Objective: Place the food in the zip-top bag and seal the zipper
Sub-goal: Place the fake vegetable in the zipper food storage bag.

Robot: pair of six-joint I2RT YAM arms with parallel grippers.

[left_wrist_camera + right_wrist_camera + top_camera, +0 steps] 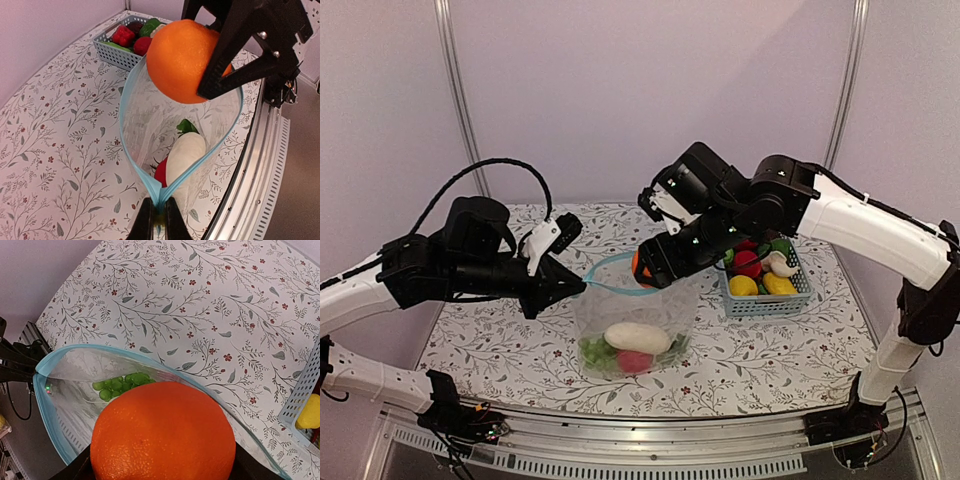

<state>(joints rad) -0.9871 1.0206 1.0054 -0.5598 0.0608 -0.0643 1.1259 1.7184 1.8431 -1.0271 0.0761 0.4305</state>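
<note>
The orange (181, 61) is hanging above the wide-open light blue zipper loop. My right gripper should move the orange down next until it dips inside the bag (648, 306), then let go.
The clear zip-top bag (632, 330) stands open mid-table, its light blue zipper (610, 287) forming a loop at the mouth. Inside lie a white radish (637, 337), a red tomato (634, 361) and a green bunch (596, 350). My left gripper (567, 287) is shut on the zipper's left end (160, 202), holding the mouth open. My right gripper (646, 270) is shut on a round orange (640, 266), held just over the bag's right mouth edge. The orange fills the right wrist view (162, 432) and shows in the left wrist view (182, 60).
A light blue mesh basket (767, 303) stands right of the bag with a yellow lemon (743, 286), red pieces (748, 262) and a white piece (781, 265). The table's metal front rail (650, 440) runs close below the bag.
</note>
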